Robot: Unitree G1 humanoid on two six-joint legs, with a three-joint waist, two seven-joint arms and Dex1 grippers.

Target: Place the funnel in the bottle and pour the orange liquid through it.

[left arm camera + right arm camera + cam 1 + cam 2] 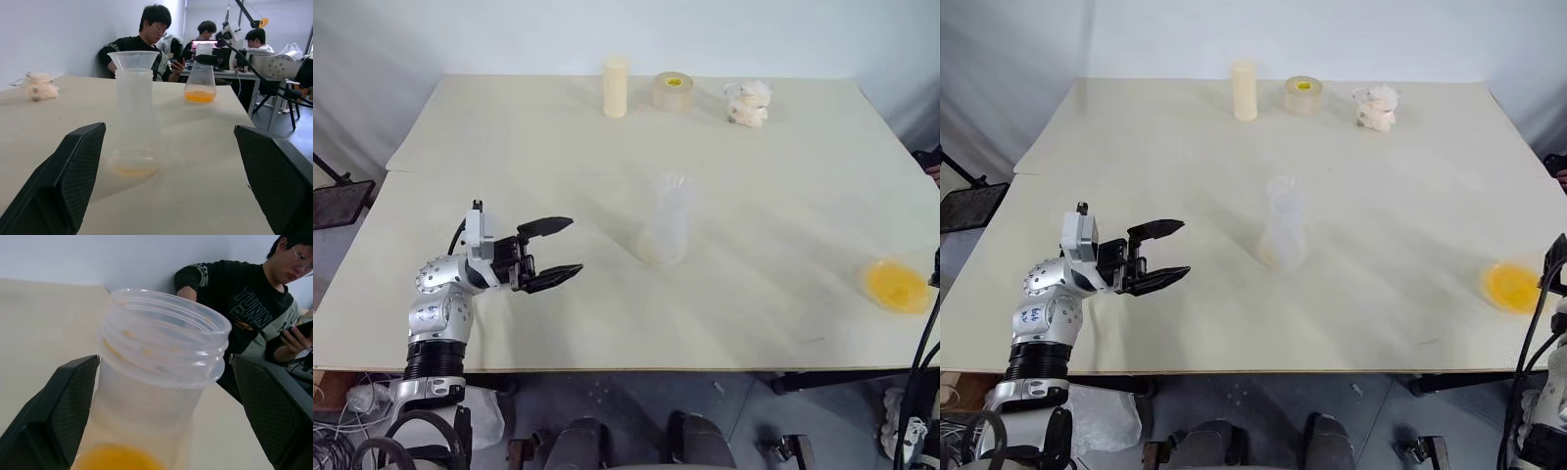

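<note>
The orange liquid makes only a shallow pool in the flask (897,286), so I expect it to fill just the bottle's lower part (661,247) when I pour it out.
The clear bottle (664,238) stands upright mid-table with the small clear funnel (674,186) seated in its neck; the left wrist view shows the funnel (133,59) resting on the bottle (132,122). My left gripper (575,245) hovers open to the bottle's left, pointing at it, well apart. The orange liquid (898,286) sits in the bottom of a second clear flask (199,81) near the table's right edge. My right gripper (164,362) is open, its fingers (63,406) on either side of that flask's threaded neck (164,340), with gaps showing.
At the table's far side stand a cream cylinder (616,86), a tape roll (673,91) and a crumpled white wad (747,103). A person (244,308) sits just beyond the table's right side, with others at desks behind (257,36).
</note>
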